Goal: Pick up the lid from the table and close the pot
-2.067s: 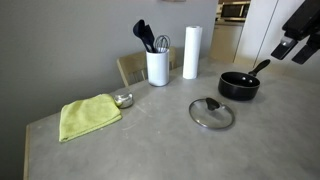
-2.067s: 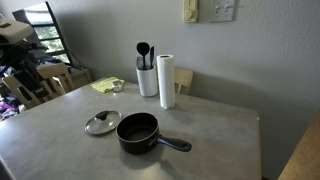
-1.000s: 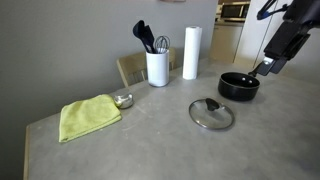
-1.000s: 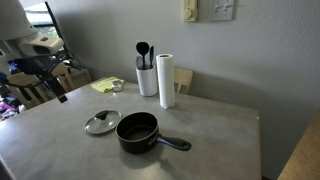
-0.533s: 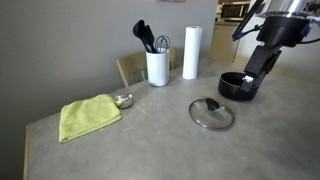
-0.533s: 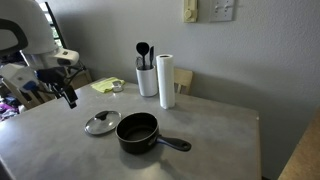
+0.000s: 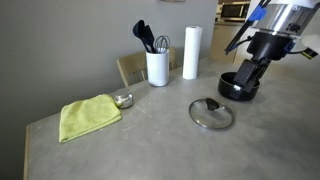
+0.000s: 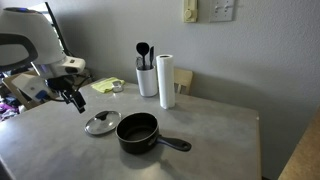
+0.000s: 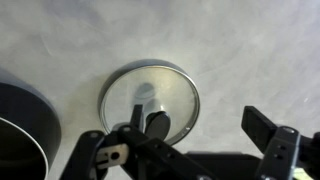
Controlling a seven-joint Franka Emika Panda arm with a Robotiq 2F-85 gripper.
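Note:
My gripper is going to lower the glass lid (image 7: pixel 211 114), which looks about as wide as the pot's round opening (image 7: pixel 238 81), so the lid should come to rest across the whole opening.
The round glass lid (image 7: pixel 211 113) with a dark centre knob lies flat on the grey table (image 7: pixel 150 145), next to the low black pot (image 7: pixel 232 90). Both exterior views show it; the lid (image 8: pixel 102 123) lies left of the pot (image 8: pixel 138 131), whose long handle points right. My gripper (image 7: pixel 244 84) hangs in the air above the table beside the lid, open and empty. It also shows in an exterior view (image 8: pixel 76 99). In the wrist view the lid (image 9: pixel 172 92) lies below my open gripper (image 9: pixel 196 124), and the pot's rim (image 9: pixel 18 128) shows at the left edge.
A white utensil holder (image 7: pixel 157 67) and a paper towel roll (image 7: pixel 191 52) stand at the back. A yellow-green cloth (image 7: pixel 88 116) and a small metal bowl (image 7: pixel 123 99) lie to the left. A chair back (image 7: pixel 130 68) stands behind the table.
The arm has swung in from off the table's side and come down toward the lid. The gripper stays open. Lid and pot have not moved.

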